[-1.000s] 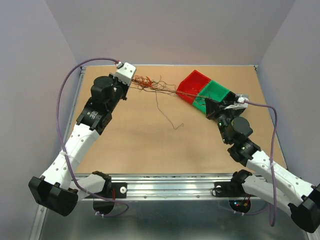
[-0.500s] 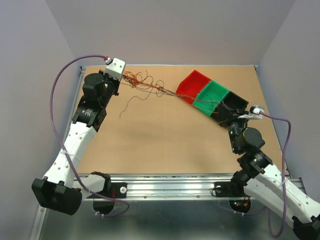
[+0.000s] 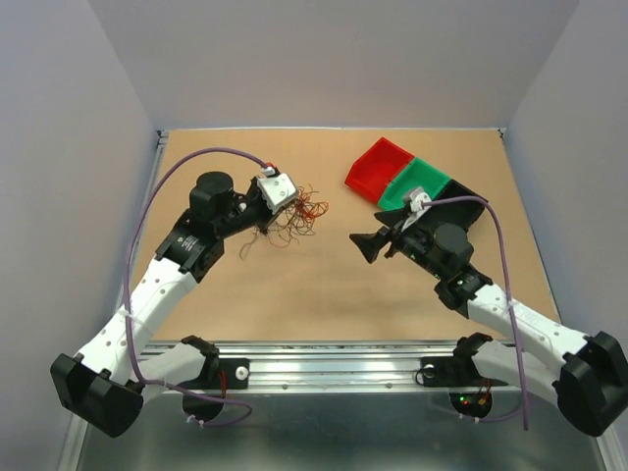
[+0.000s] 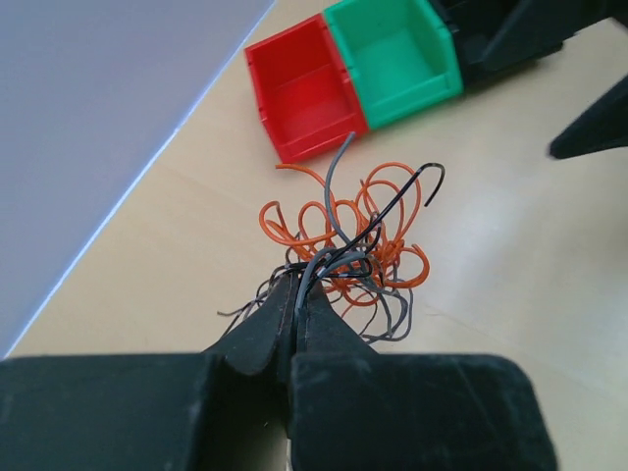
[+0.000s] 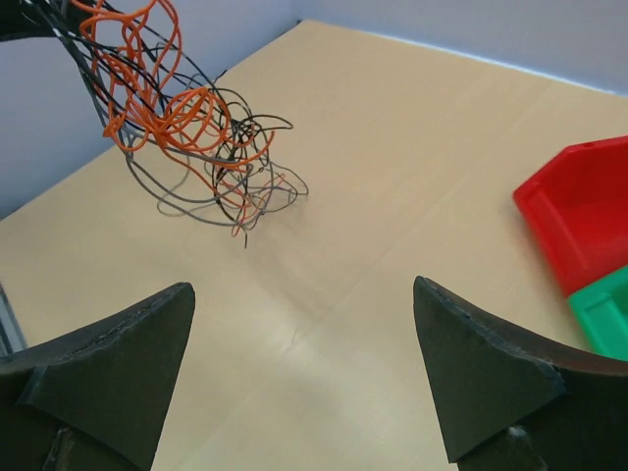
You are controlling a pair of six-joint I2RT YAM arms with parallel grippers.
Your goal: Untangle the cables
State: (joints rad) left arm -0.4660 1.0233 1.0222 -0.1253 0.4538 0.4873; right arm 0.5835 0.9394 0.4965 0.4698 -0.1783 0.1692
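Observation:
I see dark grey cable pieces running through the orange coils (image 5: 194, 120), so the cables (image 3: 292, 222) should open out into loose loops but stay tangled when I pull a cable piece.
The cables (image 4: 365, 234) are a tangle of thin, curly orange and dark grey wires. My left gripper (image 4: 298, 287) is shut on several strands at the near side of the tangle, and the rest fans out ahead of the fingertips. From above, the cables (image 3: 297, 214) hang and rest just right of the left gripper (image 3: 287, 202), left of the table's middle. My right gripper (image 5: 302, 289) is open wide with nothing between its fingers. It faces the cables (image 5: 186, 128) from a distance. In the top view the right gripper (image 3: 366, 245) is near the table's middle, to the right of the tangle.
A red bin (image 3: 377, 167), a green bin (image 3: 420, 181) and a black bin (image 3: 461, 196) stand in a row at the back right, behind the right arm. Both coloured bins (image 4: 304, 88) (image 4: 397, 54) look empty. The purple arm cables loop above both arms.
The right gripper opened, let go of the stretched strands and moved from the bins toward the middle. The left gripper carried the tangle from the back left toward the centre, and the wires sprang back into a clump.

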